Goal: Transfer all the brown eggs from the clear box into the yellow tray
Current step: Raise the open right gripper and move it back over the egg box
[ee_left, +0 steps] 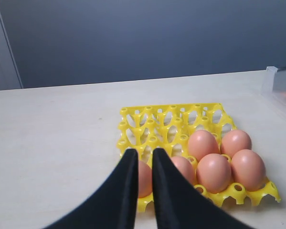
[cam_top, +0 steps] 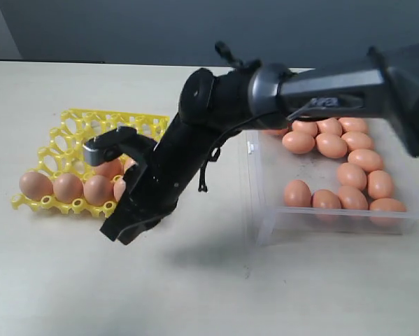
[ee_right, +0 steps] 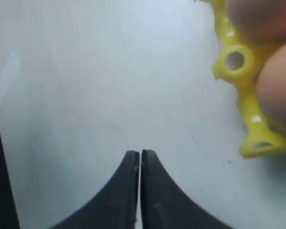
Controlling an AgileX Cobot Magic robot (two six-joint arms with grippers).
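Note:
The robot's right gripper is empty and a brown egg (cam_top: 298,143) is beside the clear box's open bottom (cam_top: 294,166), so the gripper should next move toward that egg until its fingers open above it.
The yellow tray (cam_top: 90,122) lies on the left of the table with several brown eggs (cam_top: 68,187) in its front cups. The clear box (cam_top: 321,220) on the right holds several more brown eggs (cam_top: 331,145). My right gripper (cam_top: 122,232) has reached across to the tray's front right corner; it is shut and empty, tips (ee_right: 141,152) over bare table beside the tray edge (ee_right: 238,62). My left gripper (ee_left: 143,151) does not show in the exterior view. It faces the tray (ee_left: 171,119) and its eggs (ee_left: 214,171) with a narrow gap and nothing between its fingers.
The right arm (cam_top: 321,91) stretches over the left end of the clear box and the strip of table between box and tray. A corner of the box (ee_left: 279,83) shows at the edge of the left wrist view. Bare tabletop lies in front.

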